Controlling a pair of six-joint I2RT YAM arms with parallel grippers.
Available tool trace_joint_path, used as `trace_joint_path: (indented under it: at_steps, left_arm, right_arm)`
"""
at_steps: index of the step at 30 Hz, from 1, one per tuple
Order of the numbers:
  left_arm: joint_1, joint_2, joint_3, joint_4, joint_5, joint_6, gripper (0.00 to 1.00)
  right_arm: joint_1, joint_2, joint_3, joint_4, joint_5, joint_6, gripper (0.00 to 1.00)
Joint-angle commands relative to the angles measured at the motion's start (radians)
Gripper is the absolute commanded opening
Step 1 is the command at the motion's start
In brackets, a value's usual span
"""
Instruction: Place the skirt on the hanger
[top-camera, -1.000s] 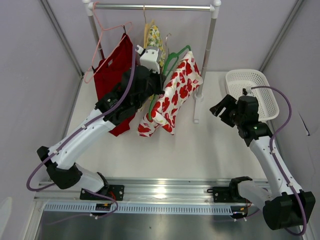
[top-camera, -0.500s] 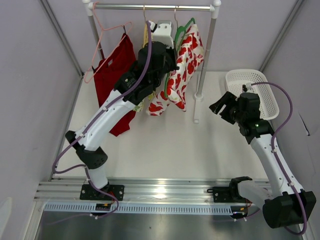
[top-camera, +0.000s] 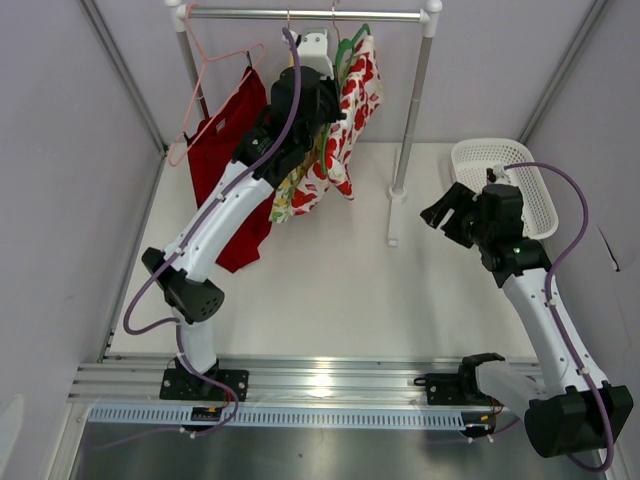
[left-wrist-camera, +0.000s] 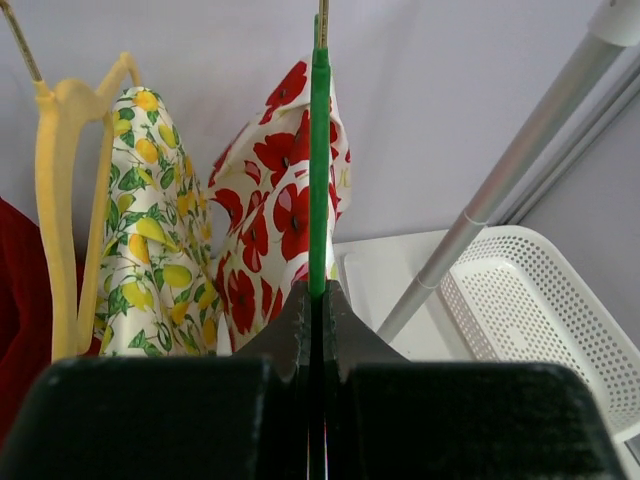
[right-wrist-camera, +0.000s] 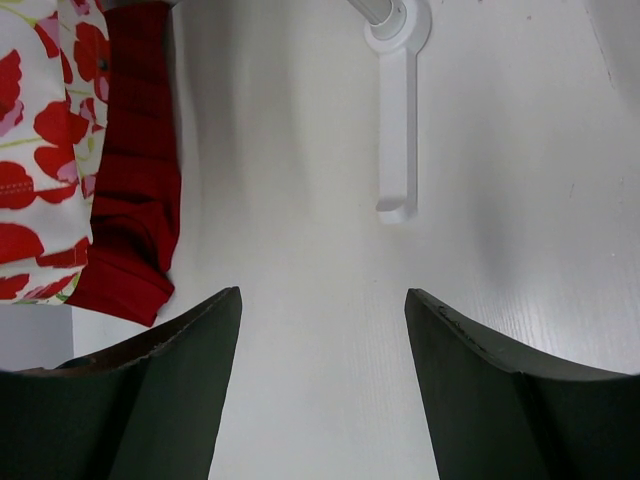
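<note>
My left gripper keeps sliding the hanger toward the free rail (top-camera: 368, 16) by the post and lets go of it there, since the green hanger's hook (top-camera: 334, 12) is over the rail.
The skirt (top-camera: 357, 88), white with red flowers, hangs draped on the green hanger (top-camera: 346, 52) just under the rail. My left gripper (top-camera: 334, 62) is shut on the hanger's green wire and holds it up at the rail. In the left wrist view the hanger (left-wrist-camera: 319, 150) rises straight out of the closed gripper (left-wrist-camera: 318, 295), with the skirt (left-wrist-camera: 275, 200) behind it. Its hook reaches the rail; I cannot tell whether it rests there. My right gripper (top-camera: 440, 215) is open and empty over the table (right-wrist-camera: 322, 300). The skirt's hem (right-wrist-camera: 35, 150) shows at the left of the right wrist view.
A clothes rail (top-camera: 300, 14) on two posts stands at the back. A yellow hanger (left-wrist-camera: 60, 180) with a lemon-print garment (left-wrist-camera: 150, 230) and a pink hanger (top-camera: 215, 70) with a red garment (top-camera: 225, 150) hang left of the skirt. A white basket (top-camera: 500, 175) sits at the right. The post foot (right-wrist-camera: 397, 130) lies ahead of the right gripper.
My left arm has lifted the green hanger and skirt up and back, from below the rail to the rail itself. The right arm has barely moved.
</note>
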Motion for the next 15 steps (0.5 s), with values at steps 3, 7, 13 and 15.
trace_joint_path:
  at_steps: [3, 7, 13, 15]
  left_arm:
    - [0.031, 0.028, 0.09, 0.132, 0.044, 0.0, 0.0]
    - [0.035, 0.052, 0.084, 0.128, 0.055, -0.003, 0.0]
    - [0.051, 0.07, 0.04, 0.12, 0.065, -0.029, 0.0]
    - [0.051, 0.058, 0.014, 0.143, 0.069, -0.031, 0.0]
  right_arm:
    - [-0.007, -0.035, 0.021, 0.009, -0.009, -0.028, 0.73]
    - [-0.009, -0.035, 0.014, 0.014, -0.015, -0.03, 0.73]
    - [-0.009, -0.03, 0.014, 0.022, -0.021, -0.03, 0.73]
    - [-0.009, -0.035, 0.012, 0.023, -0.021, -0.033, 0.73]
